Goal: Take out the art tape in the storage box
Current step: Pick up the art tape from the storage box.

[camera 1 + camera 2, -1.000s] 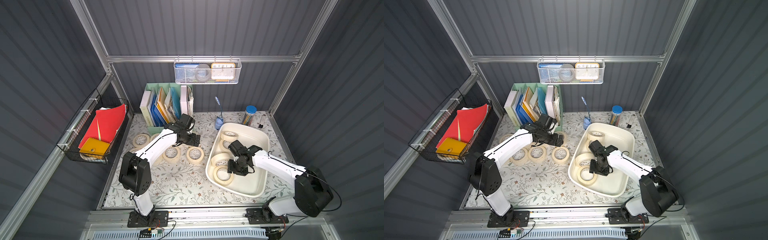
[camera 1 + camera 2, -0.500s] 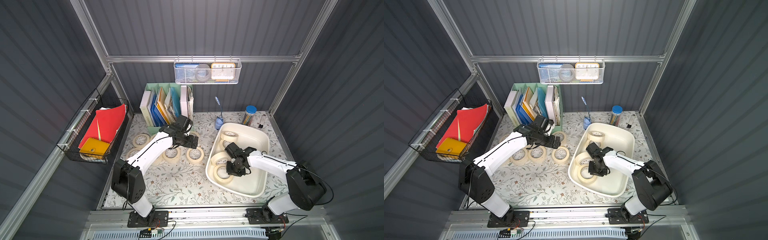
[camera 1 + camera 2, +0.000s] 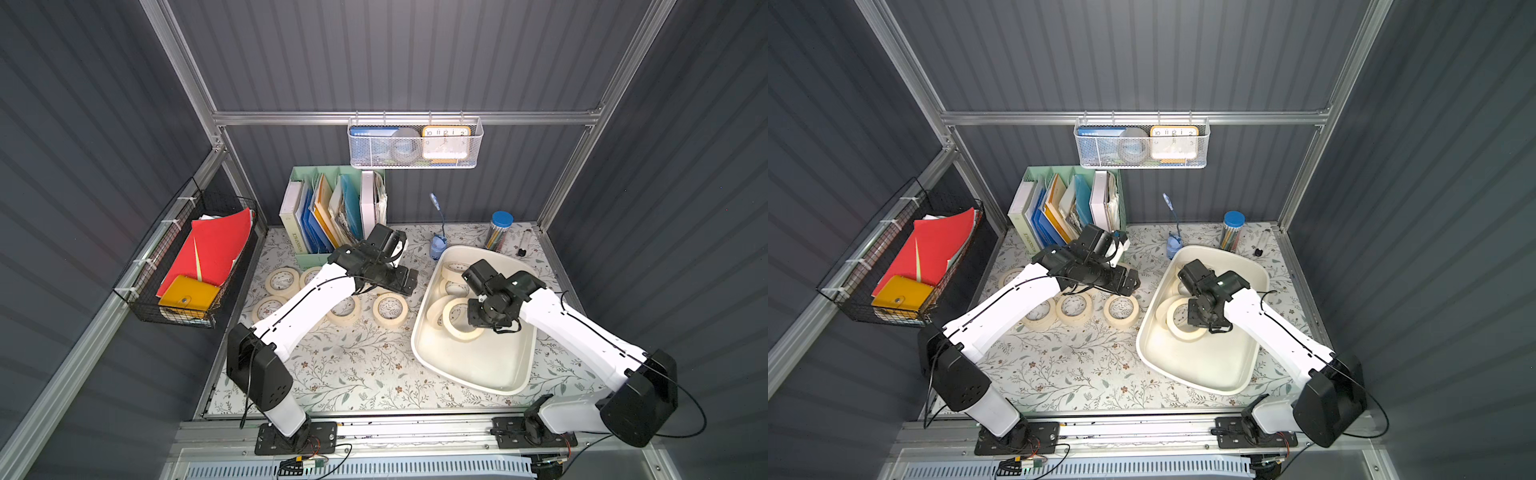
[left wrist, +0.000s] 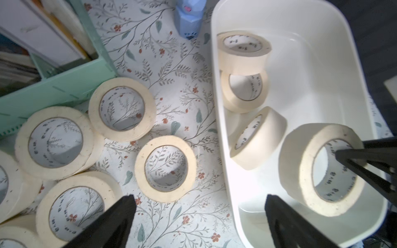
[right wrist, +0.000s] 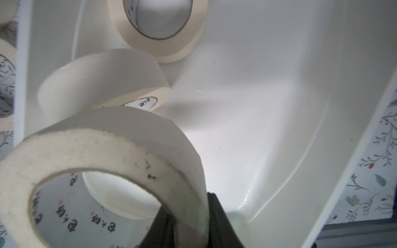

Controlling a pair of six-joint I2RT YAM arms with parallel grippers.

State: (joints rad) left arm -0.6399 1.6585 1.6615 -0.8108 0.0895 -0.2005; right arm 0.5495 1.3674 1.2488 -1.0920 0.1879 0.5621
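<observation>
Next, I take my right gripper's tape roll by its free side (image 3: 447, 315) with my left gripper, because the open spot in front (image 3: 310, 358) of the flat rolls is far from that tape roll.
The storage box (image 3: 478, 386) is a white tub at the right of the table, seen in both top views (image 3: 1204, 374). My right gripper (image 5: 189, 206) is inside it, shut on the wall of one cream art tape roll (image 5: 107, 146), one finger in the core and one outside. That roll (image 3: 457, 322) is tilted up off the floor of the box. Three more rolls (image 4: 242, 49) (image 4: 245, 94) (image 4: 257, 139) lie along the box's left wall. My left gripper (image 4: 198, 198) hangs open and holds nothing, over the table between the box rim and several rolls (image 3: 390, 309) lying flat.
A mint-green file organizer (image 3: 332, 216) stands at the back left. A small blue lamp (image 3: 438, 245) and a pencil jar (image 3: 498, 230) stand behind the box. A white mesh basket (image 3: 415, 143) hangs overhead, and a black wire basket (image 3: 195, 266) with red folders hangs on the left wall.
The right gripper has shut on the roll's wall and tipped the roll up. The left gripper has drifted slightly toward the box, still open.
</observation>
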